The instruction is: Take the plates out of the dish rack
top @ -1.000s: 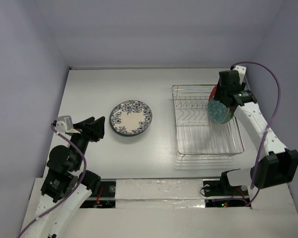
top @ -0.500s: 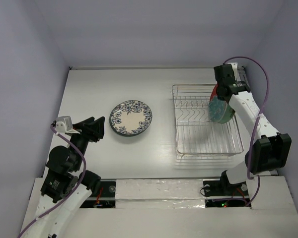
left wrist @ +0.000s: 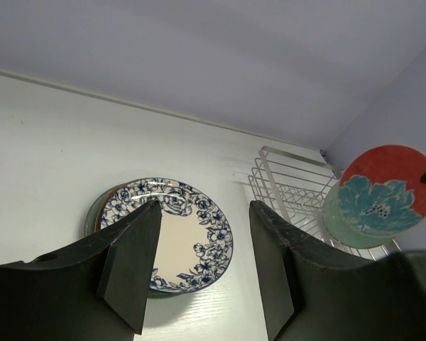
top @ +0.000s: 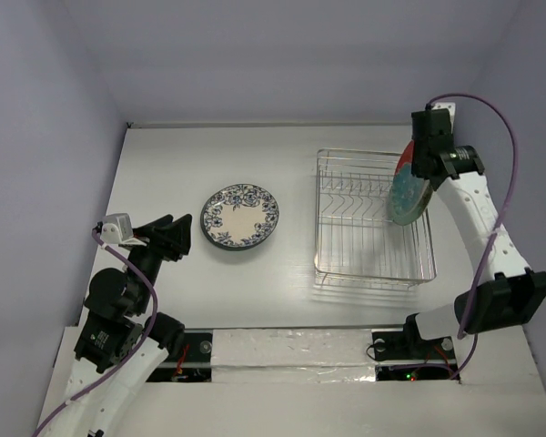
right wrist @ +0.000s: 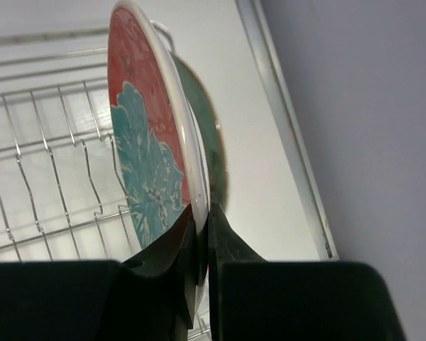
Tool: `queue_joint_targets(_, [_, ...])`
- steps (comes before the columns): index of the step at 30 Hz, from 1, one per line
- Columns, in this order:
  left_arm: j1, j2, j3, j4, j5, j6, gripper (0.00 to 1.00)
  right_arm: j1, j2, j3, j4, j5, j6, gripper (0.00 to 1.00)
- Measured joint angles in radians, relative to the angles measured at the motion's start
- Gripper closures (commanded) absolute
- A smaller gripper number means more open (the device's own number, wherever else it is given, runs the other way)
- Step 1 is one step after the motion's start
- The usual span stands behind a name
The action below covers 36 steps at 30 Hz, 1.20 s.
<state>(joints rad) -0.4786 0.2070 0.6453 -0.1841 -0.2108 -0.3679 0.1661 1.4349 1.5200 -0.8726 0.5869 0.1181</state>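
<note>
My right gripper is pinching the red plate's rim [right wrist: 192,156], and the blue-and-white floral plate [top: 239,217] lies open. I keep carrying the red plate until it rests on the floral plate.
My right gripper [top: 419,165] is shut on the upper rim of the red plate with a teal flower [top: 406,187], [right wrist: 145,156], which stands on edge over the right end of the dish rack [top: 369,223]. In the right wrist view both fingers pinch the white rim. Just behind it a pale green plate [right wrist: 211,135], [left wrist: 335,222] leans in the rack, sitting lower. On the table to the left lies a stack of plates topped by a blue-and-white floral plate [top: 240,217], [left wrist: 172,226]. My left gripper [top: 170,238], [left wrist: 205,206] hovers near this stack, open and holding nothing.
The silver wire rack [left wrist: 287,186] has rows of upright tines and its left slots hold nothing. The right wall [top: 528,137] stands close behind my right arm. White table [top: 164,164] lies round the stack.
My right gripper has shut on the red plate's rim and drawn it up and to the right. The rack shifted slightly. The left arm has not moved.
</note>
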Motion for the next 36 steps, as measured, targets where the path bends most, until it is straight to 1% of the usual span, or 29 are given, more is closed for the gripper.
queue_joint_targets(6, [0.0,0.0,0.0,0.0,0.0,0.0,0.5,-0.008,-0.095,0.101,-0.021,-0.02,0.021,1.0])
queue_joint_targets(9, [0.0,0.0,0.0,0.0,0.0,0.0,0.5,-0.008,-0.145,0.129,-0.015,-0.082,0.064,1.0])
queue_joint_targets(11, [0.0,0.0,0.0,0.0,0.0,0.0,0.51,-0.008,-0.189,0.119,-0.007,-0.16,0.108,1.0])
queue_joint_targets(13, [0.0,0.0,0.0,0.0,0.0,0.0,0.5,-0.002,-0.25,0.056,0.042,-0.251,0.166,1.0])
queue_joint_targets(15, [0.0,0.0,0.0,0.0,0.0,0.0,0.5,0.022,-0.313,-0.051,0.124,-0.33,0.237,1.0])
queue_joint_targets(17, [0.0,0.0,0.0,0.0,0.0,0.0,0.5,0.071,-0.359,-0.184,0.237,-0.414,0.324,1.0])
queue_joint_targets(18, [0.0,0.0,0.0,0.0,0.0,0.0,0.5,0.116,-0.365,-0.247,0.296,-0.446,0.37,1.0])
queue_joint_targets(21, [0.0,0.0,0.0,0.0,0.0,0.0,0.5,0.248,-0.293,-0.36,0.435,-0.538,0.488,1.0])
queue_joint_targets(25, [0.0,0.003,0.0,0.0,0.0,0.0,0.5,0.381,-0.131,-0.41,0.596,-0.608,0.611,1.0])
queue_joint_targets(29, [0.0,0.005,0.0,0.0,0.0,0.0,0.5,0.461,0.002,-0.411,0.737,-0.641,0.705,1.0])
queue_joint_targets(30, [0.0,0.005,0.0,0.0,0.0,0.0,0.5,0.478,0.032,-0.41,0.795,-0.644,0.74,1.0])
queue_joint_targets(36, [0.0,0.006,0.0,0.0,0.0,0.0,0.5,0.552,0.214,-0.409,0.972,-0.614,0.846,1.0])
